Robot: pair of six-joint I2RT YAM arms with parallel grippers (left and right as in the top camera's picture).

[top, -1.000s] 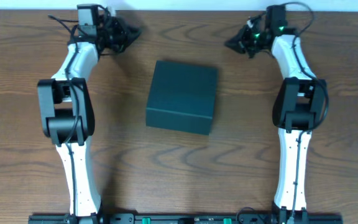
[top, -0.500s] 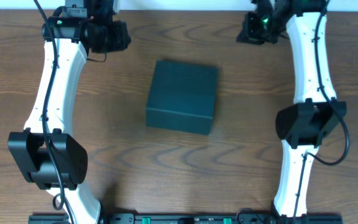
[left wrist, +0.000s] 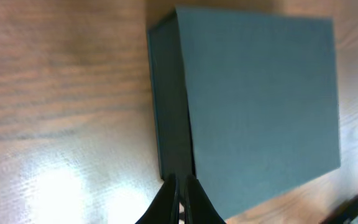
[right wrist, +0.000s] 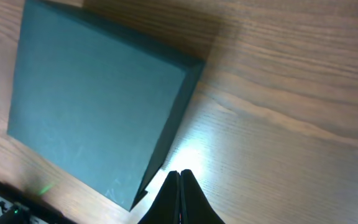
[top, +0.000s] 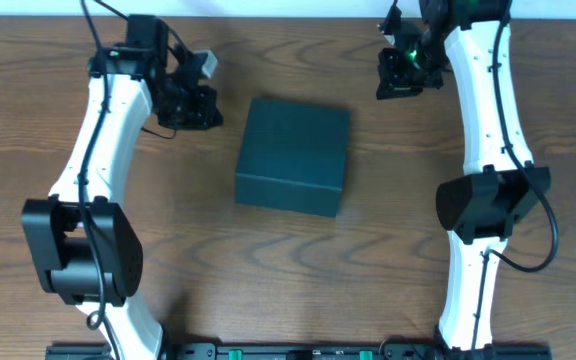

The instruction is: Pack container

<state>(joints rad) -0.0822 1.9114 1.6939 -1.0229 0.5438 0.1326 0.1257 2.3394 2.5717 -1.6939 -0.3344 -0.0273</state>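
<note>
The container's near side [top: 287,195] slants, so my left gripper should steady the lid while my right gripper pushes the side [top: 345,162] facing it to square the container.
The container [top: 293,155] is a square, dark teal-black box with its lid closed, lying in the middle of the wooden table. The left wrist view shows its top and one side wall [left wrist: 253,106], and the right wrist view shows it from the other side [right wrist: 98,99]. My left gripper [top: 196,100] hangs shut and empty above the table just left of the box's far corner [left wrist: 180,186]. To the right of the box's far edge my right gripper [top: 398,75] is also shut with nothing in it [right wrist: 179,180].
The brown wooden table [top: 288,270] carries only the box. Both white arms rise from bases at the near edge [top: 118,320] [top: 468,320]. A pale wall strip runs along the far edge.
Both arms have unfolded and swung. The left gripper has risen and moved toward the box's left far corner, and the right gripper has shifted a little toward the box. The box has not moved.
</note>
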